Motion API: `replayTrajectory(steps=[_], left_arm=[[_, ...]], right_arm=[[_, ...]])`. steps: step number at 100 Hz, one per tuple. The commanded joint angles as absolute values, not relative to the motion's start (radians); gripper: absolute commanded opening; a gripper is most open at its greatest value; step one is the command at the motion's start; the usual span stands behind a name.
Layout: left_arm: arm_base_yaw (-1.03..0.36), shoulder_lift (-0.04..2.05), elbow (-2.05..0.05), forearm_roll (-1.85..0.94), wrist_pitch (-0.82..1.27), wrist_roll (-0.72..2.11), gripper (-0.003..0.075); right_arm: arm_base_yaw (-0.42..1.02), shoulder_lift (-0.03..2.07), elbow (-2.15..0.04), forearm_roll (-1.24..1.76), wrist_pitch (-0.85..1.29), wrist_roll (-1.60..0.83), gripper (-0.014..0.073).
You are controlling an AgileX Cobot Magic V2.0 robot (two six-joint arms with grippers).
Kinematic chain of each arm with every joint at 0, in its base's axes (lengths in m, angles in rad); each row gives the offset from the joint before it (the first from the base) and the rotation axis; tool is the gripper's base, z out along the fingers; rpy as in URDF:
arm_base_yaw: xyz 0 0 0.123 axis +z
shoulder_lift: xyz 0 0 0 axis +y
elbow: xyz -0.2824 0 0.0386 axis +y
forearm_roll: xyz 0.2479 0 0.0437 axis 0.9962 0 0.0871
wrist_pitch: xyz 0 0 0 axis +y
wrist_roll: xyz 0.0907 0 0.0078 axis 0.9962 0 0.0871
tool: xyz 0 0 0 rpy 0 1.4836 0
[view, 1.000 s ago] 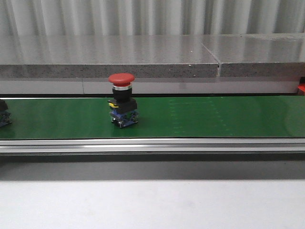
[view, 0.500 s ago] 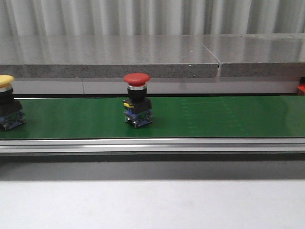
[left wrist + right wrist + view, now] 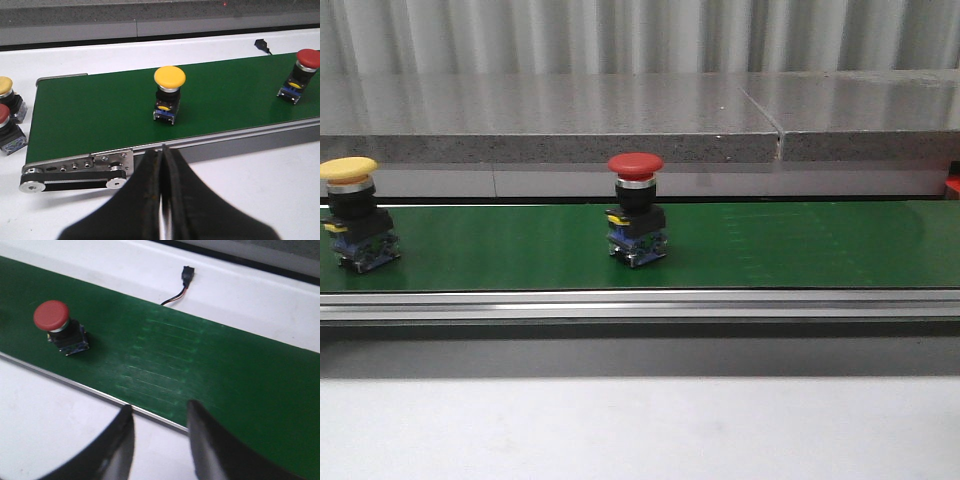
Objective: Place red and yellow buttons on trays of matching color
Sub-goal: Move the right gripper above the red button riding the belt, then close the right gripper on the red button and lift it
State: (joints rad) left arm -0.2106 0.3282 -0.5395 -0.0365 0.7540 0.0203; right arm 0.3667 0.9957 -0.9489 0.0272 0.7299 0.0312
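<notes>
My gripper is to carry the red button [image 3: 637, 210], and a red corner [image 3: 953, 187] peeks in behind the green conveyor belt, so I should expect the mostly hidden red tray there when it does so.
A red button [image 3: 636, 207] stands upright on the green conveyor belt [image 3: 770, 245] near its middle, also seen as the red button [image 3: 59, 326] and the red button [image 3: 301, 74]. A yellow button [image 3: 353, 212] rides the belt at the far left, the same yellow button [image 3: 168, 94] in the left wrist view. My left gripper [image 3: 163, 154] is shut and empty, over the white table short of the belt's edge. My right gripper [image 3: 159, 412] is open and empty at the belt's near rail, apart from the red button. The trays are out of view, except for a corner of the red one at the right edge.
Off the belt's end, another yellow button [image 3: 7, 93] and another red button [image 3: 7, 134] stand on the white table [image 3: 280, 190]. A loose cable plug [image 3: 185, 277] lies beyond the belt. A grey stone ledge [image 3: 620, 120] runs behind the conveyor.
The red button has travelled to the right along the belt. The yellow button has come into the front view from the left edge, moving right.
</notes>
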Motion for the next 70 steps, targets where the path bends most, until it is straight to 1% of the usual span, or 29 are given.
replayTrajectory(steps=[1, 5, 7, 22, 44, 70], left_arm=[[-0.22, 0.336, -0.566, -0.051, 0.688, 0.008, -0.0021], [-0.22, 0.336, -0.566, -0.051, 0.688, 0.008, -0.0021], [-0.22, 0.336, -0.566, -0.051, 0.688, 0.008, -0.0021], [-0.22, 0.336, -0.566, -0.051, 0.688, 0.008, -0.0021], [-0.22, 0.336, -0.566, -0.051, 0.688, 0.008, -0.0021], [-0.22, 0.336, -0.566, -0.051, 0.688, 0.008, -0.0021]], right_arm=[[0.402, 1.059, -1.042, 0.037, 0.723, 0.018, 0.0508], [0.417, 1.096, -1.074, 0.043, 0.739, 0.015, 0.0545], [0.421, 1.115, -1.09, 0.05, 0.75, 0.012, 0.0547], [0.454, 1.258, -1.212, 0.108, 0.843, -0.053, 0.05], [0.454, 1.478, -1.403, 0.185, 1.021, -0.139, 0.0501], [0.454, 1.65, -1.55, 0.193, 1.151, -0.229, 0.0501]])
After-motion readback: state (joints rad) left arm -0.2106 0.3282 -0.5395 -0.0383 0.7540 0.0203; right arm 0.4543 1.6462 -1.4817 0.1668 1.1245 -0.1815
